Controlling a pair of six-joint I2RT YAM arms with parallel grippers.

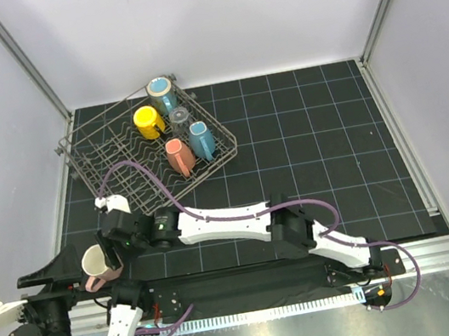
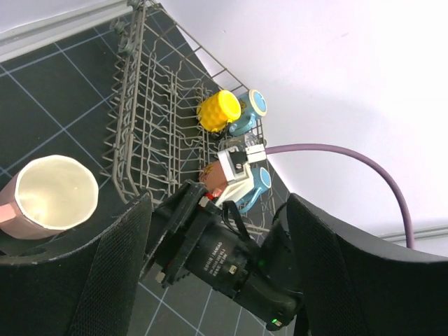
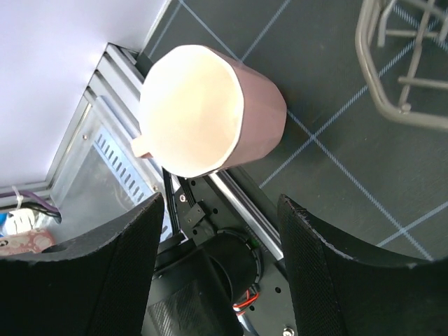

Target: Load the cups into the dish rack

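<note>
The salmon-pink cup's rim (image 3: 227,159) is in front of my right gripper's open fingers, which are clear of the cup's handle, so I should go on moving forward until they straddle the cup's side (image 3: 245,148) before they close.
The grey wire dish rack (image 1: 111,157) stands at the far left and holds a light blue cup (image 1: 161,88), a yellow cup (image 1: 148,122), a clear tumbler (image 1: 179,117), a blue cup (image 1: 200,140) and a salmon-pink cup (image 1: 179,156). A second salmon-pink cup (image 1: 99,267) with a cream inside stands upright on the mat at the near left, outside the rack. My right gripper (image 1: 109,243) reaches across to it, open; the cup (image 3: 210,112) sits just beyond its fingertips (image 3: 91,266). My left gripper (image 1: 62,277) is open and empty, left of the cup (image 2: 52,196).
The right arm (image 1: 234,222) lies across the near part of the mat, its purple cable looping over the rack's front. The right wrist body (image 2: 224,259) lies in front of the left jaws. A metal rail (image 1: 428,250) runs along the near edge, walls on three sides.
</note>
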